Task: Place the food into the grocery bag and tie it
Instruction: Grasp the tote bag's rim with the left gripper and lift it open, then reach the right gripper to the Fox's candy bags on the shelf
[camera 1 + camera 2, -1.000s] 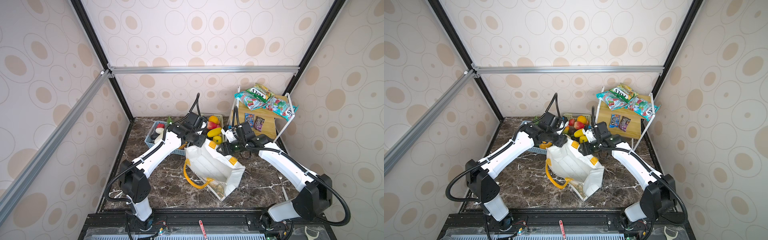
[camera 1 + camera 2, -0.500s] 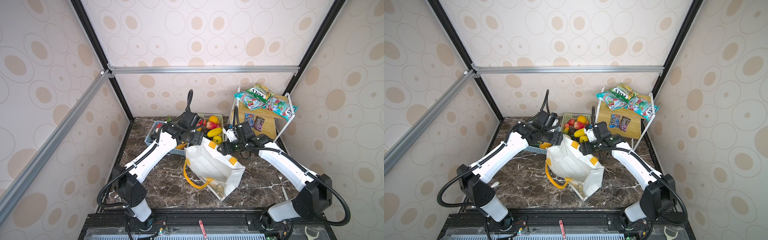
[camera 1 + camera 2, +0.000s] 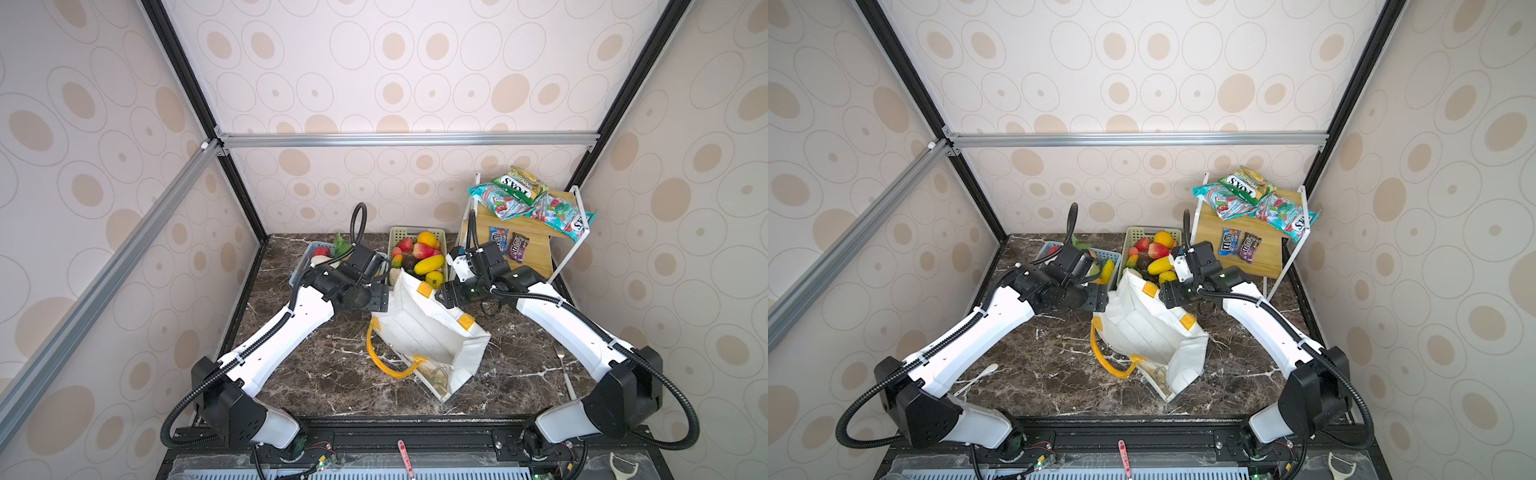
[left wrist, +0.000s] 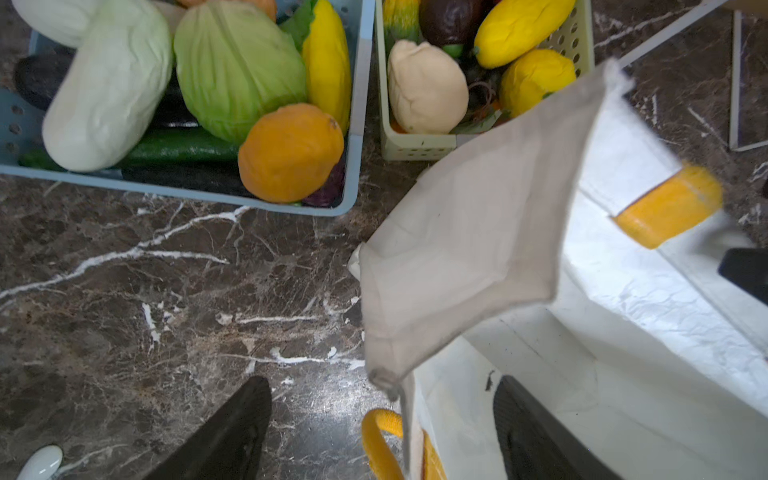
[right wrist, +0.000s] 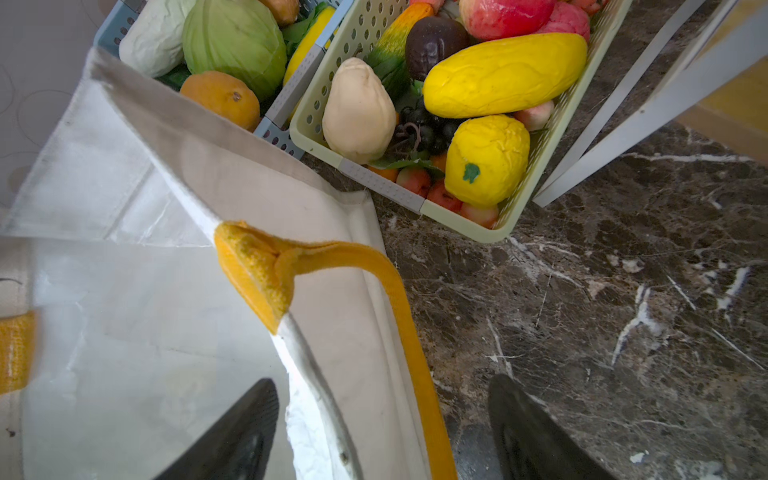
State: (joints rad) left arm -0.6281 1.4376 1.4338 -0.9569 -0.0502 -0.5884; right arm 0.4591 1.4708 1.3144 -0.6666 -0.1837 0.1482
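Note:
The bag's corner (image 4: 389, 377) is loose between my left gripper's open fingers. My left gripper needs to pinch the bag's corner while my right gripper gets a snack packet (image 3: 497, 201).
The white grocery bag (image 3: 428, 332) (image 3: 1150, 332) stands mouth-up mid-table, one yellow loop handle (image 3: 386, 365) hanging over its near side. My left gripper (image 3: 380, 297) (image 4: 384, 432) is open at the bag's left rim, with a bag corner and handle between its fingers (image 4: 232, 432), untouched. My right gripper (image 3: 442, 295) (image 5: 386, 432) is open astride the right rim, the rim and the other handle (image 5: 399, 316) between its fingers (image 5: 532, 432). Food fills a blue basket (image 3: 305, 257) and a pale green basket (image 3: 415, 230): cabbage (image 4: 237, 70), orange piece (image 4: 291, 153), yellow pieces (image 5: 503, 75). Snack packets (image 3: 528, 199) lie on the shelf.
Both baskets sit right behind the bag against the back wall. A white-framed wooden shelf (image 3: 536, 253) stands at the back right, with two small dark packets (image 3: 517, 247). A fork (image 3: 565, 370) lies at the right edge, a white spoon (image 3: 976, 378) at the front left.
The left arm has swung to the left and its gripper has drawn back from over the bag's far corner to the left rim. Both grippers have opened wider. The right arm has barely moved.

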